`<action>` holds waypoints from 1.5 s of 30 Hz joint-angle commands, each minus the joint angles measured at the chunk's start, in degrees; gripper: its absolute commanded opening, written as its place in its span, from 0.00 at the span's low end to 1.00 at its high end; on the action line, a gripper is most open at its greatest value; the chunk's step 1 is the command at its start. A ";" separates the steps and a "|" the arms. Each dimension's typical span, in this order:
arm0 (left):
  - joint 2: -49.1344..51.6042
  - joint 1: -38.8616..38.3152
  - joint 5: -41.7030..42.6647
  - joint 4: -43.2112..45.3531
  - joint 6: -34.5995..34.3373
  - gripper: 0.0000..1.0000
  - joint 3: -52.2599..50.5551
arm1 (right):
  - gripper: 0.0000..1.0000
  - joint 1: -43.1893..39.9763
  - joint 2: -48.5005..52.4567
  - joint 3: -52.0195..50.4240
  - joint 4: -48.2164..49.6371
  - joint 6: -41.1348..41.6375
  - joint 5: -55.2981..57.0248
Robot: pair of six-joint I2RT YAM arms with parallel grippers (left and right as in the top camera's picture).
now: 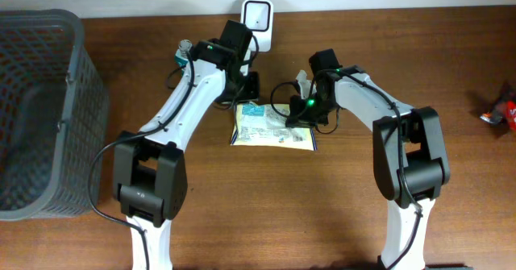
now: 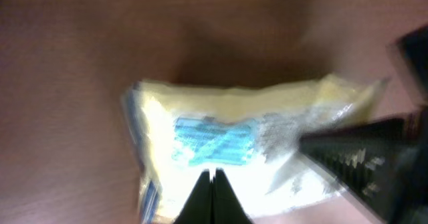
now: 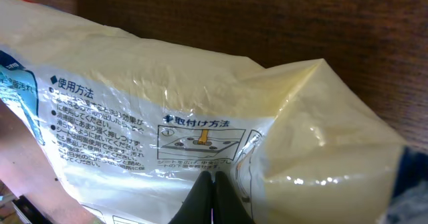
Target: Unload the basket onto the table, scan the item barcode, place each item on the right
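My right gripper covers part of the packet's printed side (image 1: 284,128), so it needs to back clear before my left gripper takes the packet's left end (image 1: 242,120).
The item is a pale yellow plastic packet (image 1: 270,128) with blue print, lying flat on the brown table (image 1: 339,205). It takes up the lower middle of the left wrist view (image 2: 241,144) and fills much of the right wrist view (image 3: 167,117), where Japanese text and a diagram show. I cannot make out a barcode in any view. A white scanner (image 1: 256,16) stands at the back of the table. My left gripper (image 1: 243,88) is shut, its tips (image 2: 214,174) over the packet's far edge. My right gripper (image 1: 309,110) is also shut, its tips (image 3: 214,177) pinching the packet's film.
A dark grey mesh basket (image 1: 40,109) takes up the left side of the table. A small red and dark object (image 1: 503,111) lies at the right edge. The right arm's black finger (image 2: 361,157) crosses the right of the left wrist view.
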 commanded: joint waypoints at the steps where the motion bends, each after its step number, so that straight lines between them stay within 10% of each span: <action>1: 1.86 -0.33 5.60 4.24 -0.33 0.00 -4.26 | 0.04 0.00 1.95 -1.90 -0.44 -0.17 4.68; 10: 4.92 0.61 -21.84 -5.14 -0.55 0.00 -0.33 | 0.04 0.04 1.95 -1.90 -0.48 -3.02 4.92; 17: -2.14 0.48 -9.16 -13.07 -2.86 0.00 8.13 | 0.04 0.09 -1.22 10.88 -15.58 -2.97 10.60; 21: 0.44 -2.10 3.67 -13.09 -0.07 0.00 5.53 | 0.28 0.24 -1.16 13.92 -26.49 -2.99 6.54; 28: 7.61 -5.18 3.63 -9.94 -0.13 0.00 3.06 | 0.09 0.85 -1.16 7.82 -29.40 -2.16 7.85; 39: 12.24 -1.53 -6.97 -16.48 -6.12 0.00 3.08 | 0.04 -0.28 -1.09 0.13 -6.91 2.21 21.07; 45: 6.95 -1.57 -7.96 -12.81 -4.90 0.00 3.30 | 0.04 -0.28 -1.11 6.95 -18.91 2.21 13.64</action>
